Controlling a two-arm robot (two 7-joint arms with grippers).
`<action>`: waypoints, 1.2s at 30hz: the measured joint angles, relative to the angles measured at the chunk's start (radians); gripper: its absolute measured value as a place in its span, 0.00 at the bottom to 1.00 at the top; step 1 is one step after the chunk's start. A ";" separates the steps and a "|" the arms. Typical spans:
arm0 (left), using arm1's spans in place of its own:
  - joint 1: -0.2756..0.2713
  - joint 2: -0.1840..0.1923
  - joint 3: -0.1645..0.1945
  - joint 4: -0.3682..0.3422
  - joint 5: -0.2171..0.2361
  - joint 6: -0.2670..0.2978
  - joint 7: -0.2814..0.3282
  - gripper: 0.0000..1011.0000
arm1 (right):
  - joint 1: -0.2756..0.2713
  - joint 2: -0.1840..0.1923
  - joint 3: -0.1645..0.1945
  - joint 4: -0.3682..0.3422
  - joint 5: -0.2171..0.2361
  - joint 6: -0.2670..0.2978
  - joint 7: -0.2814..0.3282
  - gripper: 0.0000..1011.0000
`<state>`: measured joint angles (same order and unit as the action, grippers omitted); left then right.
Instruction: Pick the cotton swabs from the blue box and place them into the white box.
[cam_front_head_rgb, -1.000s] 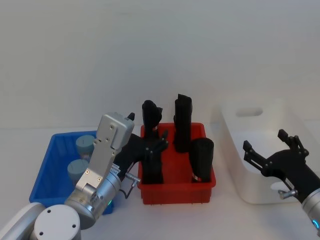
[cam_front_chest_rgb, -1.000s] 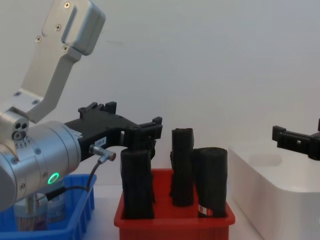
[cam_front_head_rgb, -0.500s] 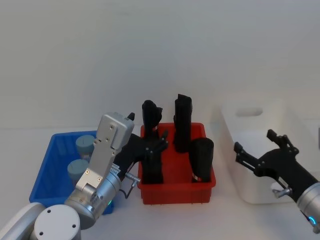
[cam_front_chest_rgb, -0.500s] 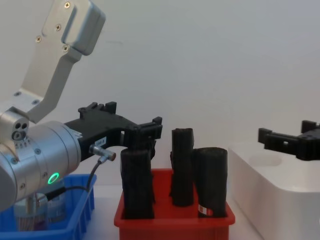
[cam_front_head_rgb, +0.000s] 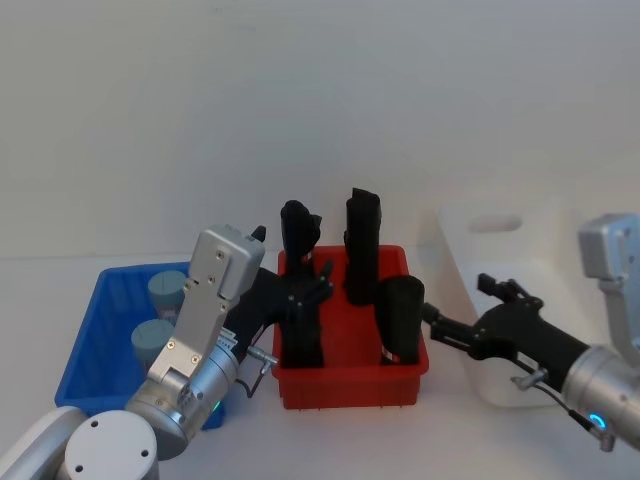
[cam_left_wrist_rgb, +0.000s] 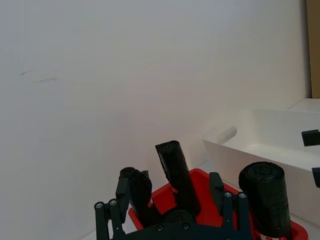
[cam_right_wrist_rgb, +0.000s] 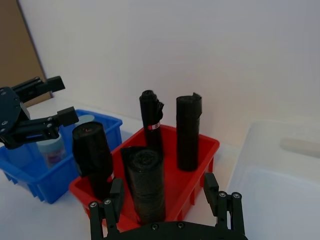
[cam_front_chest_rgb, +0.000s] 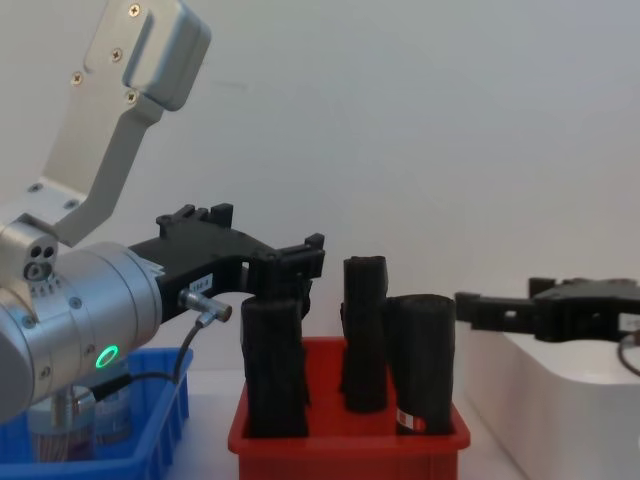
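Observation:
I expect the black roll to stay stiff and straight when I lift it out of the red bin, because it stands upright with smooth, straight sides.
Two cotton swab jars with grey-blue lids stand in the blue box at the left. The white box sits at the right. My left gripper is open, hanging over the left side of the red bin and holding nothing. My right gripper is open and empty, stretched from the white box's near-left side toward the red bin. From the right wrist, a jar shows in the blue box, with the white box beside my right gripper.
A red bin between the two boxes holds several tall black rolls. One roll stands close to my right gripper. My left gripper hangs above another roll. A white wall lies behind.
My right gripper has swung left, from over the white box to its left edge near the red bin. The left arm has not moved.

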<state>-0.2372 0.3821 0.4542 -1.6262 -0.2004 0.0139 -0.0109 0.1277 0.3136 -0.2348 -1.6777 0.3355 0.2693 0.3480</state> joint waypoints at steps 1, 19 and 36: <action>0.000 0.000 0.000 0.000 0.000 0.000 0.000 0.99 | 0.015 -0.006 -0.005 0.012 -0.007 0.017 0.014 0.99; 0.000 0.000 0.000 0.000 0.000 0.000 0.000 0.99 | 0.133 -0.078 -0.066 0.135 -0.130 0.081 0.070 0.99; 0.000 0.000 0.000 0.000 0.000 0.000 0.000 0.99 | 0.183 -0.134 -0.107 0.212 -0.193 0.059 0.022 0.99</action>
<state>-0.2372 0.3821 0.4542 -1.6262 -0.2004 0.0139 -0.0109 0.3105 0.1795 -0.3416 -1.4655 0.1421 0.3280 0.3697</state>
